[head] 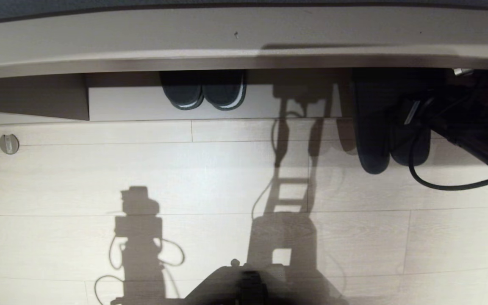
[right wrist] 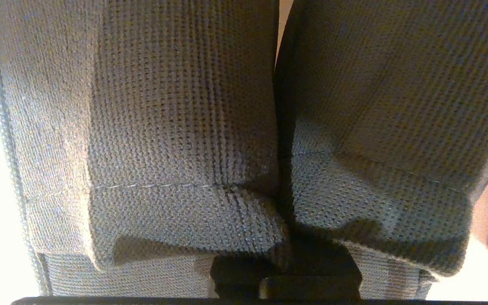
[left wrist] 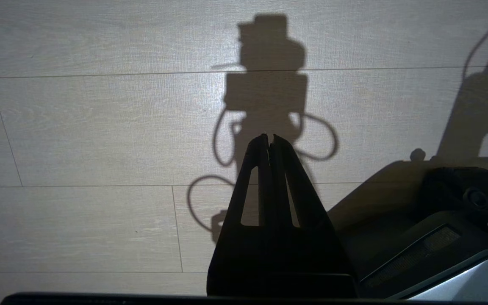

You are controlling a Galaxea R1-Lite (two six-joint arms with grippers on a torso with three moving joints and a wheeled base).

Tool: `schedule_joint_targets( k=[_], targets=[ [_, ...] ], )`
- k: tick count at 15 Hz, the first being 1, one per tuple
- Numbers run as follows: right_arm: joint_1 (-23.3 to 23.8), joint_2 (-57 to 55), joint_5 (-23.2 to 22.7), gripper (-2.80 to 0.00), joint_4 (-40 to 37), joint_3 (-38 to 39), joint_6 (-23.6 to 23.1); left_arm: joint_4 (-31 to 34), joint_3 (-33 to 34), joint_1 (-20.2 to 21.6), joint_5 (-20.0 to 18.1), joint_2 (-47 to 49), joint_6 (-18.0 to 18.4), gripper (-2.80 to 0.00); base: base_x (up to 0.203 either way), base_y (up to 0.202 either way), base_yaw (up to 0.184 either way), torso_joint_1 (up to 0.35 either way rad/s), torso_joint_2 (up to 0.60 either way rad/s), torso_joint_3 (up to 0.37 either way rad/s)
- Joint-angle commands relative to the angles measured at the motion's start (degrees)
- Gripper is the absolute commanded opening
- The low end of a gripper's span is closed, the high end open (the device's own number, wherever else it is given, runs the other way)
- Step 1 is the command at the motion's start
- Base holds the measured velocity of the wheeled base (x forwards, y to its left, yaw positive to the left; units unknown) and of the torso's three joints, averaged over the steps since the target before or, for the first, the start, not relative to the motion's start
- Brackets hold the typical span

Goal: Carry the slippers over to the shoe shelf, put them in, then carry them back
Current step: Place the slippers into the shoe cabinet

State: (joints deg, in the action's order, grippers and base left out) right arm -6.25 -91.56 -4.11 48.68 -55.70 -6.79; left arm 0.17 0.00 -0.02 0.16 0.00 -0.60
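Observation:
I keep moving my right gripper inward and let go over the pale base board, because both slippers point under the top board and are clear of the blacker pair.
The slippers, a dark grey-blue pair, hang side by side at the right of the head view. Their far ends reach under the top board of the shoe shelf; their near ends stick out over the floor. My right gripper comes in from the right and is shut on both. In the right wrist view the two knitted straps fill the picture, pinched together at the right gripper, whose tips are buried in them. My left gripper is shut on nothing, high over the floor, outside the head view.
A blacker pair with white sole edging stands on the shelf's pale base board. A brown upright panel closes the left. A round metal fitting sits in the floor. My base and a black cable are near.

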Motion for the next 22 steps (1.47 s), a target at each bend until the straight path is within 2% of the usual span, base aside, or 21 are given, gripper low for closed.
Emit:
schedule_joint_targets(
  k=[1, 5, 11, 15, 19, 20, 22],
  targets=[
    [0.1, -4.0, 0.0, -2.8, 0.3, -4.7, -0.1, 0.0, 0.0, 0.0, 0.0, 0.0, 0.0, -2.8, 0.0, 0.0, 0.0, 0.0, 0.0, 0.0],
    [0.2, -9.3, -0.3, -2.8, 0.1, -13.8, -0.4, 0.0, 0.0, 0.0, 0.0, 0.0, 0.0, -2.8, 0.0, 0.0, 0.0, 0.0, 0.0, 0.0],
    [0.1, -13.6, -0.9, -2.8, -0.6, -21.3, -1.3, 0.0, 0.0, -0.1, 0.0, 0.0, 0.0, -2.8, 0.0, 0.0, 0.0, 0.0, 0.0, 0.0],
    [-0.1, -15.9, -0.9, -2.8, -3.3, -29.8, -2.4, 0.0, 0.0, 0.0, 0.0, -0.1, 0.0, -2.8, 0.0, 0.0, 0.0, 0.0, 0.0, 0.0],
    [-0.6, -16.0, -1.9, -2.8, -6.7, -31.0, -3.5, 0.0, 0.0, 0.0, 0.0, 0.0, 0.0, -2.8, 0.0, 0.0, 0.0, 0.0, 0.0, 0.0],
    [-0.6, -16.4, -2.2, 0.0, -6.7, -31.0, -4.0, 0.0, 0.0, 0.0, 0.0, -0.1, 0.0, -2.8, 0.0, 0.0, 0.0, 0.0, 0.0, 0.0],
    [-0.7, -17.0, -2.1, 0.0, -6.6, -31.0, -4.5, 0.0, 0.0, 0.0, 0.0, -0.1, 0.0, -2.8, 0.0, 0.0, 0.0, 0.0, 0.0, 0.0]
  ],
)
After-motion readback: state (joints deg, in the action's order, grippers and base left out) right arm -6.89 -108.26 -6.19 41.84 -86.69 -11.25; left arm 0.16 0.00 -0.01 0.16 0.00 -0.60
